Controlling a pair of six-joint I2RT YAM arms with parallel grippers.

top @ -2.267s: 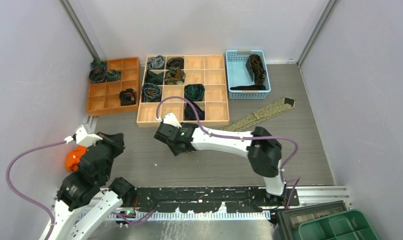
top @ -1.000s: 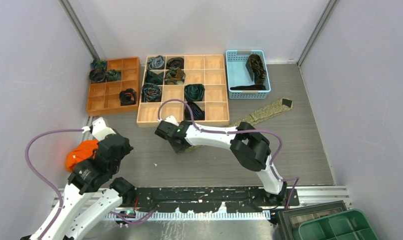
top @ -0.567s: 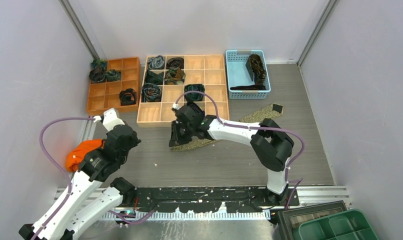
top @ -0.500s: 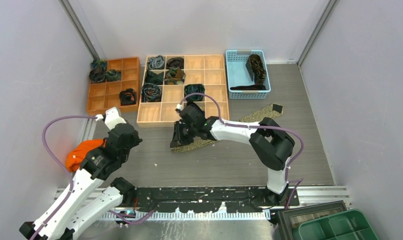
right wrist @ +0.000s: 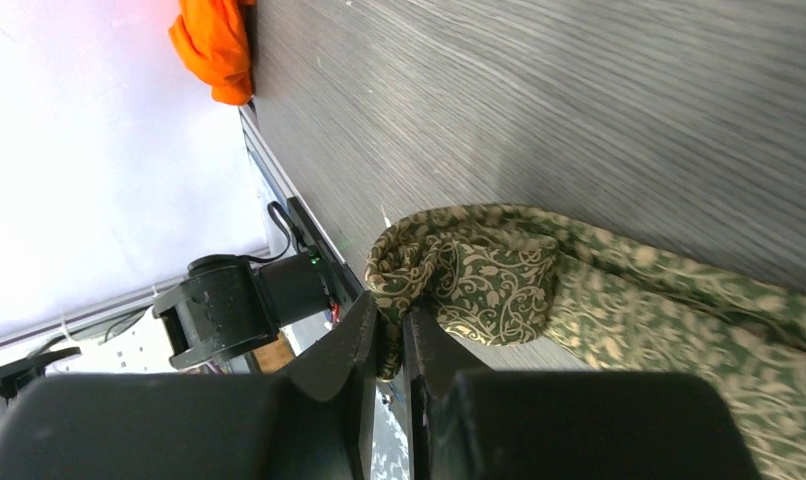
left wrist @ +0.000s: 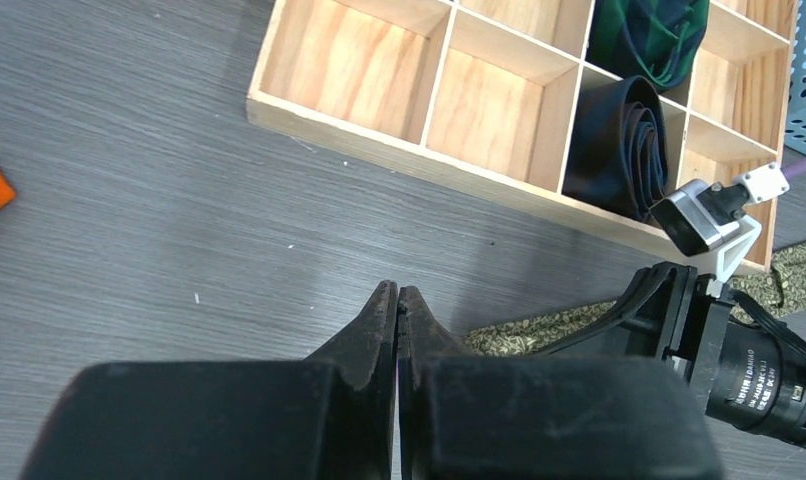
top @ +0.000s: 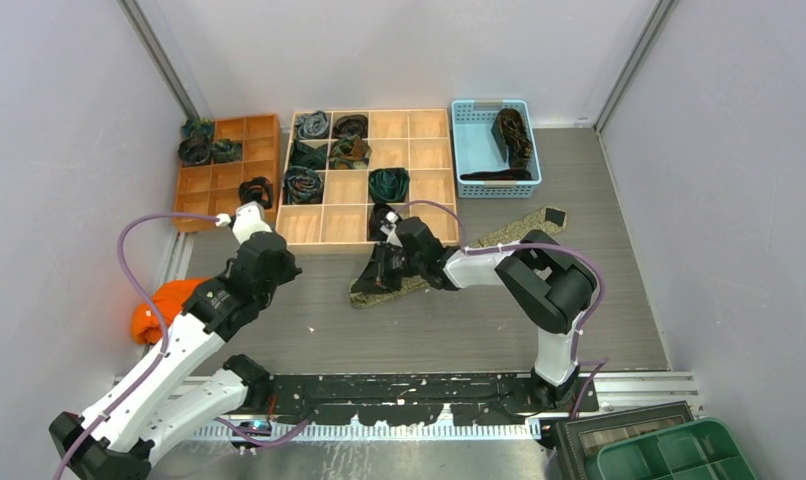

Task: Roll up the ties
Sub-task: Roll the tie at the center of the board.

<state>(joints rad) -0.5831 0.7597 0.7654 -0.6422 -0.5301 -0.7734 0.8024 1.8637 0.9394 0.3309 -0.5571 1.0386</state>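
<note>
The olive-gold tie's loose fold (right wrist: 411,250) is pinched in my right gripper by its outer bend, so next I put the fold back down along the tie (right wrist: 639,320) and then take it across.
An olive-gold tie (top: 479,245) lies slanted across the table, its far tip (top: 554,215) flipped to show dark backing. My right gripper (top: 377,278) is shut on the tie's near end. In the right wrist view that end (right wrist: 479,270) is curled into a small fold pinched between the jaws of the right gripper (right wrist: 391,325). My left gripper (top: 279,268) hovers left of it, in front of the wooden tray. In the left wrist view the left gripper (left wrist: 397,292) is shut and empty, and the tie (left wrist: 539,325) shows just to its right.
The wooden tray (top: 301,243) holds several rolled ties, one of them dark blue (left wrist: 619,150). At the back left an orange tray (top: 204,208) holds more rolls. A blue basket (top: 474,150) holds dark ties (top: 514,135). An orange cloth (top: 154,310) lies at the left, a green bin (top: 679,455) at the near right.
The right gripper has turned over and folded the tie's end. The left arm has swung forward and right, from beside the orange cloth to the tray's front.
</note>
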